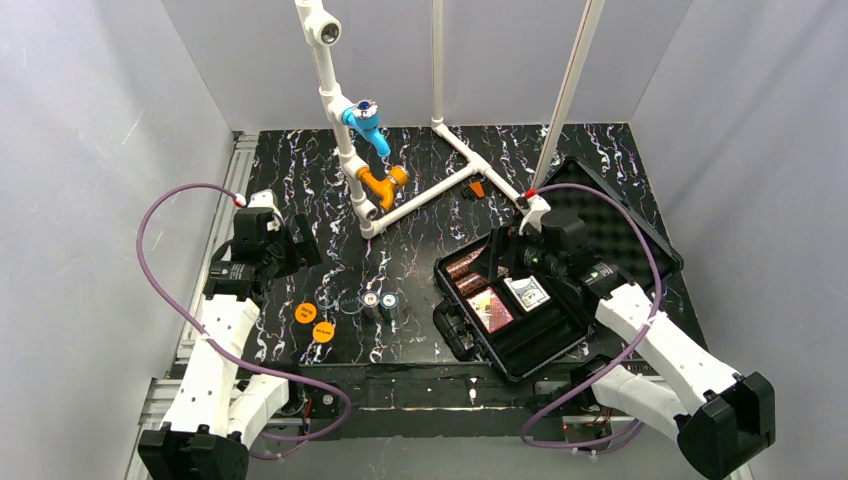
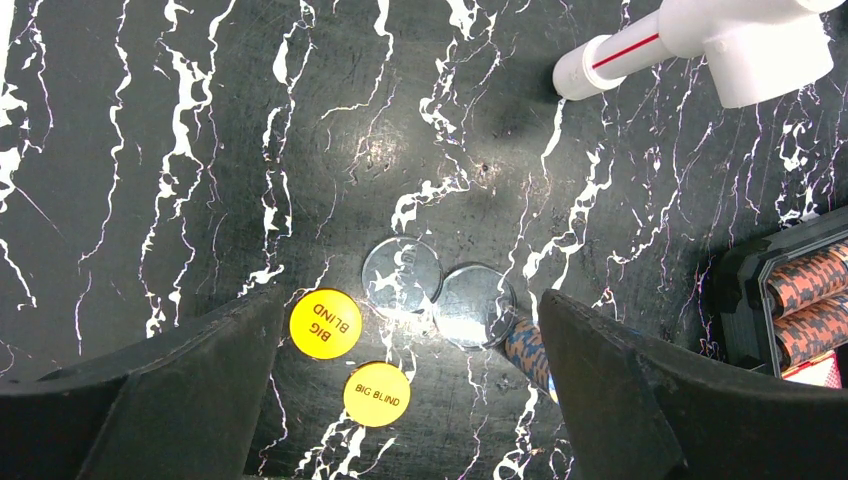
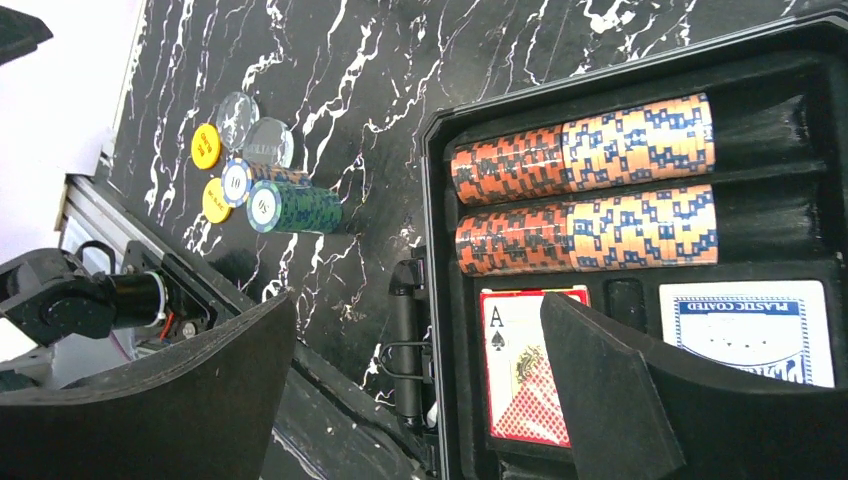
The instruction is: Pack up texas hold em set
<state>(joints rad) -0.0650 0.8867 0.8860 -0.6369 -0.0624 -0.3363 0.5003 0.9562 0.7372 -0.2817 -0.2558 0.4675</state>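
Note:
I should keep moving my right gripper toward the dark green chip roll (image 1: 389,304), which stands upright with its side (image 1: 399,308) facing the case free, until the fingers straddle it.
The black case (image 1: 462,338) lies open at the right, its foam-lined lid (image 1: 625,225) tilted back. Two red-brown chip rolls (image 3: 580,150) and two card decks (image 3: 520,360) rest in its tray. Two loose chip stacks (image 1: 380,304), one of them dark green (image 3: 295,207), stand upright on the table left of the case. Beside them are two orange "BIG BLIND" discs (image 2: 325,323) and two clear discs (image 2: 476,305). My left gripper (image 2: 408,300) hangs open above the discs, touching nothing. My right gripper (image 3: 415,300) is open over the case's left edge and handle, holding nothing.
A white pipe frame (image 1: 420,195) with a blue fitting (image 1: 365,125) and an orange fitting (image 1: 385,185) stands at the back of the black marbled table. One pipe end (image 2: 700,40) shows in the left wrist view. Grey walls close in both sides.

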